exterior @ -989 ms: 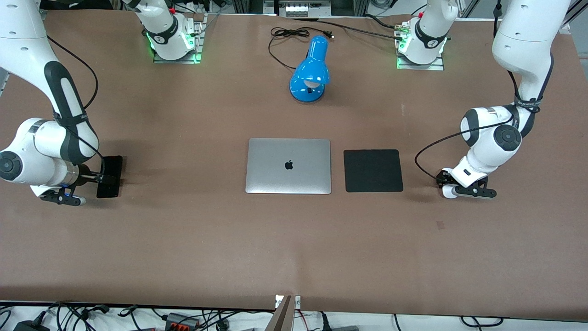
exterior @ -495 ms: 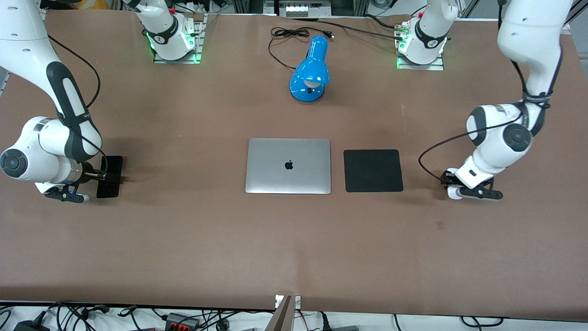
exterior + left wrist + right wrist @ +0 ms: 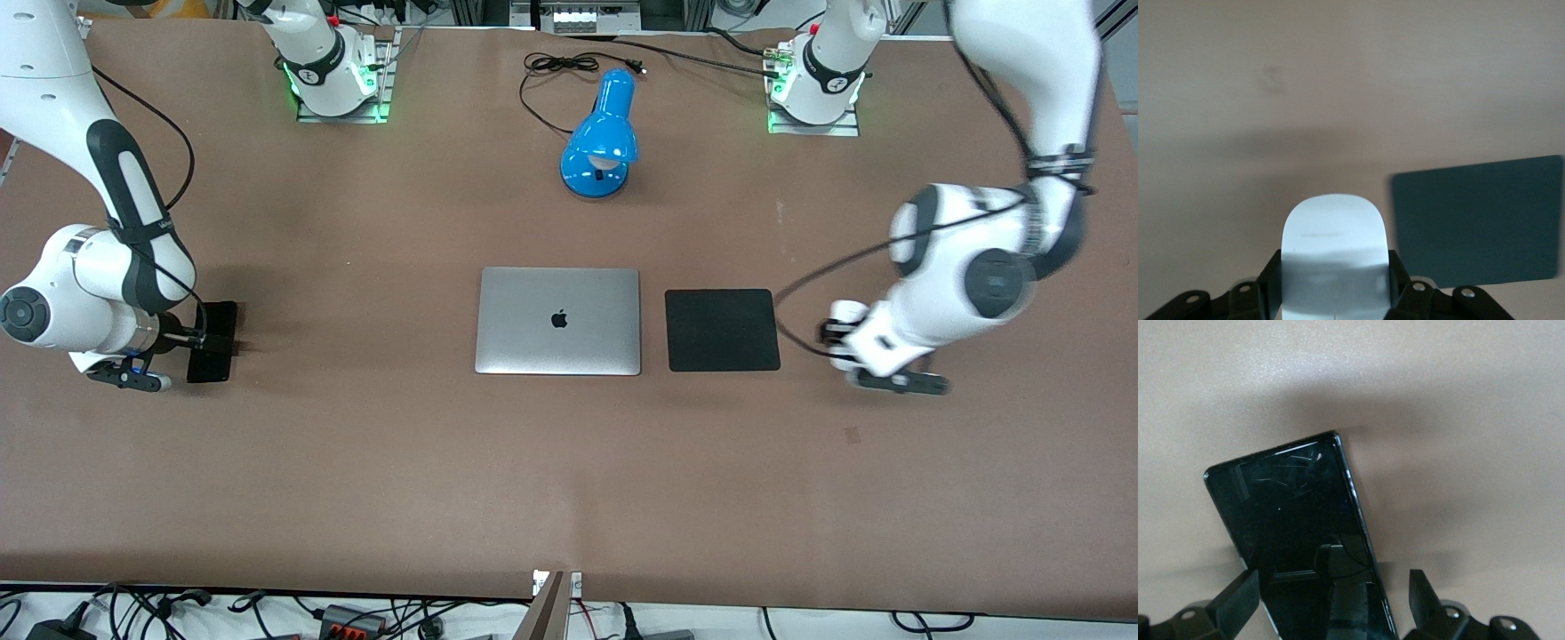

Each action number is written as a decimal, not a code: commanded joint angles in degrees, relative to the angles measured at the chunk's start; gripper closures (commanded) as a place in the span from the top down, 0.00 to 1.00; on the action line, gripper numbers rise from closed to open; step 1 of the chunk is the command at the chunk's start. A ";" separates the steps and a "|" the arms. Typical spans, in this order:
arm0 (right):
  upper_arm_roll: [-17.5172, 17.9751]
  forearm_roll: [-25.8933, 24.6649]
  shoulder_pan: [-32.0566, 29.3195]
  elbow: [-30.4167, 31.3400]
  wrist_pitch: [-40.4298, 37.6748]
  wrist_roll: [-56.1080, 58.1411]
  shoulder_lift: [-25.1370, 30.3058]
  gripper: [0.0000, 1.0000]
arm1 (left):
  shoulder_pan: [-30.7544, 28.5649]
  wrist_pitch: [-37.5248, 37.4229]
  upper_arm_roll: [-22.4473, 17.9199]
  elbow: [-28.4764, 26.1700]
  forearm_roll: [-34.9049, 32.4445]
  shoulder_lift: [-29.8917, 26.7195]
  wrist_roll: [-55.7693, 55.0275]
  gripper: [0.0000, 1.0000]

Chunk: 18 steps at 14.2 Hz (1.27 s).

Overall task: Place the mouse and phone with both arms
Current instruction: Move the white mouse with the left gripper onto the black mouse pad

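I keep moving my left gripper over the pad (image 3: 723,331) until the white mouse (image 3: 1335,257) rests in the middle of the pad, because the mouse lines up with the empty black pad's short edges.
The white mouse (image 3: 1335,233) sits between the fingers of my left gripper (image 3: 1335,267), which is shut on it. In the front view that gripper (image 3: 862,360) is above the bare table, just off the black pad's (image 3: 722,329) edge toward the left arm's end, and the mouse is not distinct there. The pad also shows in the left wrist view (image 3: 1478,227). The black phone (image 3: 213,342) is near the right arm's end of the table. My right gripper (image 3: 197,342) is open around it. In the right wrist view the phone (image 3: 1291,520) lies tilted between the fingers (image 3: 1238,603), with its shadow on the table.
A closed silver laptop (image 3: 558,320) lies mid-table beside the pad. A blue desk lamp (image 3: 600,133) with a black cord stands farther from the front camera, between the two arm bases. A brown cover (image 3: 533,462) spans the table.
My left gripper has risen and moved with the mouse toward the pad. My right gripper and the phone have hardly moved.
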State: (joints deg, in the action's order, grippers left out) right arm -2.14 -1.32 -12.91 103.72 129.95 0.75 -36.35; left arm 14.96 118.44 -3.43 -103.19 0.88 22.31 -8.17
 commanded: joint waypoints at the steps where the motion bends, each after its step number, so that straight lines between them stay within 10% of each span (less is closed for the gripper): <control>1: 1.08 2.20 -1.41 2.01 0.48 0.57 1.28 1.00 | 7.52 -0.40 -0.43 -0.35 -1.15 2.72 -10.70 0.34; 7: 1.17 4.92 -1.41 1.75 0.57 1.70 1.72 1.00 | 11.14 29.35 -0.43 -16.58 -1.23 5.11 -15.12 0.35; 11: 1.43 5.01 -2.11 1.84 0.92 5.83 1.11 1.00 | 11.23 33.08 -0.52 -18.36 -1.23 6.07 -15.12 0.39; 13: 1.43 5.01 -2.12 1.93 1.01 7.33 0.93 1.00 | 11.23 35.45 -0.52 -18.45 -1.23 6.77 -15.03 0.60; 14: 1.43 5.01 -2.12 1.93 0.92 7.60 0.84 1.00 | 11.23 35.46 -0.43 -18.45 -1.15 6.87 -15.12 0.91; 18: 1.43 5.10 -2.12 2.01 1.62 7.60 -0.03 1.00 | 10.79 34.85 -0.52 -18.19 -1.15 5.21 -14.77 1.00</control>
State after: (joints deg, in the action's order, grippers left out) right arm -1.64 2.55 -14.08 104.52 130.13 6.76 -36.42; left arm 25.76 153.12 -3.61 -120.61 0.87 29.62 -22.06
